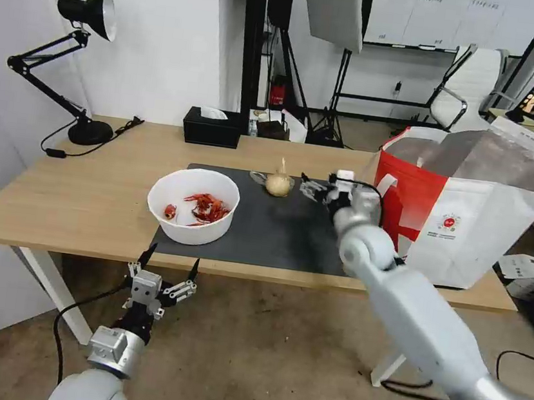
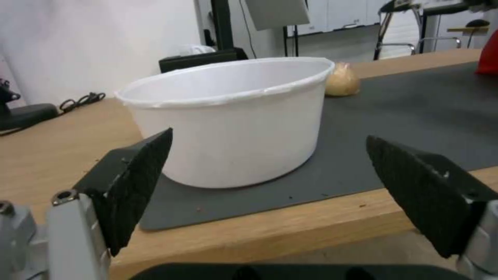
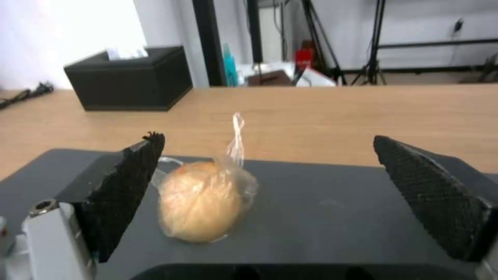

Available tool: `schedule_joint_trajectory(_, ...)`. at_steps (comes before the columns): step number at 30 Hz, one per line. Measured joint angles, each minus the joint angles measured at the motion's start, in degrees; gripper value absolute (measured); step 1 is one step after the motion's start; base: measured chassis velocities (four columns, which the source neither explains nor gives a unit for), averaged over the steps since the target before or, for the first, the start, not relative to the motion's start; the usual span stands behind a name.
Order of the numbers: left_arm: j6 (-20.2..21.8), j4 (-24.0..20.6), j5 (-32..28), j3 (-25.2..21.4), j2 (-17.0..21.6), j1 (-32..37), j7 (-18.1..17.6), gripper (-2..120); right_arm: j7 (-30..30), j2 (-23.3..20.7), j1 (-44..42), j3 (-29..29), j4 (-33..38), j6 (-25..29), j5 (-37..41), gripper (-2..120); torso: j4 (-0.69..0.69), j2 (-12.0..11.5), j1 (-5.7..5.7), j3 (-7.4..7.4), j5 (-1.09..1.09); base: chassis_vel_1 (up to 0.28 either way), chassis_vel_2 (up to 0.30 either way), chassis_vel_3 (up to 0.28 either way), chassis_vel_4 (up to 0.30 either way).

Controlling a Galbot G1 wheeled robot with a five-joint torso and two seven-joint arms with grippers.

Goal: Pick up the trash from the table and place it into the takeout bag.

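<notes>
I expect the tan bundle (image 1: 277,185) to squeeze in narrow and bulge out past my right gripper's fingers when I lift it, because slack, knotted plastic wraps it.
A white round bowl (image 1: 192,213) holding red crayfish shells stands on the front left part of the dark grey mat (image 1: 276,230) on the table (image 1: 86,191). My left gripper (image 1: 171,265) hangs open just in front of the table's front edge, facing the bowl (image 2: 228,124). At the mat's far edge lies a small tan bundle (image 1: 278,184) in knotted clear plastic. A short way to the right of that bundle, my right gripper (image 1: 307,189) is open just above the mat and points at it; the bundle (image 3: 202,202) lies ahead of the open fingers. On the table's right end the takeout bag (image 1: 474,206) stands open.
A black tissue box (image 1: 211,127) sits at the table's back edge. At the far left corner a black desk lamp (image 1: 83,60) stands with its cable. An office chair and stands are behind the table. Bare wood lies left of the mat.
</notes>
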Motion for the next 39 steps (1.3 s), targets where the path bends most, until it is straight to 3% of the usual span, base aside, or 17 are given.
schedule_joint_trajectory(5, 0.0, 0.4, -0.2, -0.4, 0.6, -0.2, 0.0, 100, -4.0, 3.1, 4.3, -2.3, -8.6, -1.5, 0.1, 100, 0.0, 0.0, 0.0, 0.0, 0.01, 0.0, 0.0, 0.0, 0.0)
schedule_joint_trajectory(14, -0.1, 0.6, -0.5, -0.6, 0.1, -0.2, -0.1, 100, -9.0, 6.4, 8.1, -4.6, -17.5, -3.2, -4.7, 100, 0.0, 0.0, 0.0, 0.0, 0.01, 0.0, 0.0, 0.0, 0.0)
schedule_joint_trajectory(29, -0.2, 0.7, -0.8, -0.6, 0.3, -0.5, -0.1, 100, -14.8, 9.6, 12.4, -6.3, -26.4, -4.6, -12.0, 100, 0.0, 0.0, -0.01, 0.0, 0.01, 0.0, 0.0, 0.0, 0.0)
schedule_joint_trajectory(39, -0.2, 0.7, -0.9, -0.6, 0.2, -0.6, -0.1, 100, -15.3, 10.4, 12.7, -6.4, -26.9, -2.6, -14.3, 100, -0.01, 0.0, -0.01, 0.0, 0.02, 0.0, 0.0, 0.0, 0.0)
